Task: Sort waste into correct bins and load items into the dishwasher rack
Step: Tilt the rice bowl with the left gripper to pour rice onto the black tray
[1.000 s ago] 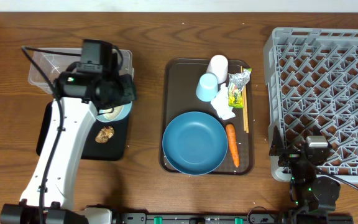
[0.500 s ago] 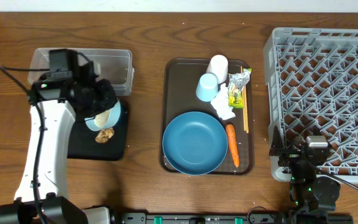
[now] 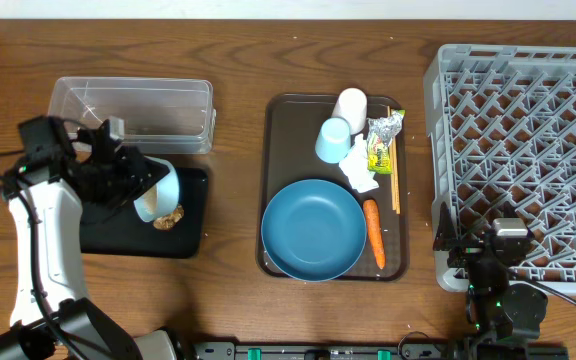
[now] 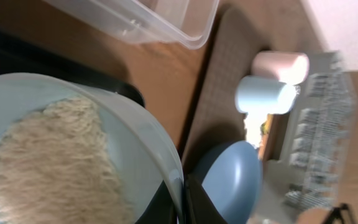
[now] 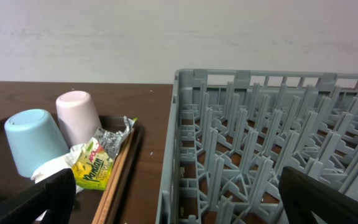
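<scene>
White rice (image 4: 61,163) lies in the tilted light-blue bowl, so next my left gripper tilts the bowl further and pulls it back to empty it over the black tray (image 3: 123,237).
My left gripper (image 3: 136,188) is shut on the rim of the small light-blue bowl (image 3: 162,193) and holds it tilted on its side over the black tray (image 3: 108,236). In the left wrist view the bowl (image 4: 135,149) holds white rice (image 4: 48,162), and its rim is pinched between my fingers (image 4: 183,200). A brown food lump (image 3: 169,217) lies on the black tray by the bowl. The clear tub (image 3: 133,115) stands behind. The dark-blue plate (image 3: 313,228), carrot (image 3: 373,233), light-blue cup (image 3: 332,140), white cup (image 3: 351,103), wrapper (image 3: 381,140), tissue (image 3: 360,170) and chopsticks (image 3: 395,180) lie on the brown tray. My right gripper (image 5: 179,193) is open and empty.
The brown serving tray (image 3: 286,140) sits mid-table. The grey dishwasher rack (image 3: 523,150) fills the right side; my right arm (image 3: 498,255) rests at its front left corner. The right wrist view shows the rack (image 5: 260,137), both cups and the wrapper (image 5: 97,163).
My left arm has swung left and toward the front with the bowl, which now tips further onto its side over the black tray. The right arm has not moved.
</scene>
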`<state>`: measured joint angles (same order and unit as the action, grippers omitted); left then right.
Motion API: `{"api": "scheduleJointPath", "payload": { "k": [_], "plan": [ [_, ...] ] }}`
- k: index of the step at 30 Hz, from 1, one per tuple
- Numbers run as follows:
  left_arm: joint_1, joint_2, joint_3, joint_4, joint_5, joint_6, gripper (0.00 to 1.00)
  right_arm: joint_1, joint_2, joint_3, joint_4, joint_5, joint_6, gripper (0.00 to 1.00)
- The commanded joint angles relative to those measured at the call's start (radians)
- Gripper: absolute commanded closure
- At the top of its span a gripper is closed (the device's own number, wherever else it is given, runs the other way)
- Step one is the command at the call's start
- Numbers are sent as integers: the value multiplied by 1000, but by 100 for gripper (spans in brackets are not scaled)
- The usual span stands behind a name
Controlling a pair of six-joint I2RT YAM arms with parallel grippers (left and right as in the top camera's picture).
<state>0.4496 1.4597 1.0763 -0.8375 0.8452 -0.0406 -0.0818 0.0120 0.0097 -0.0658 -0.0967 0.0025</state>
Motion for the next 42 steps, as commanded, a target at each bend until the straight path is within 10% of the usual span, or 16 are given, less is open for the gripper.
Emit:
{"api": "scheduleJointPath", "payload": {
  "k": [1,17,42],
  "plan": [
    [66,-16,-58,38,193,48,94,-16,-6,-4,-1,-1,-15,1],
    [171,-16,-223,238,488,52,94,-16,-6,-4,-1,-1,-15,1],
    [246,-1,-224,241,570,40,94,-16,-6,-4,-1,-1,-15,1]
  ]
}}
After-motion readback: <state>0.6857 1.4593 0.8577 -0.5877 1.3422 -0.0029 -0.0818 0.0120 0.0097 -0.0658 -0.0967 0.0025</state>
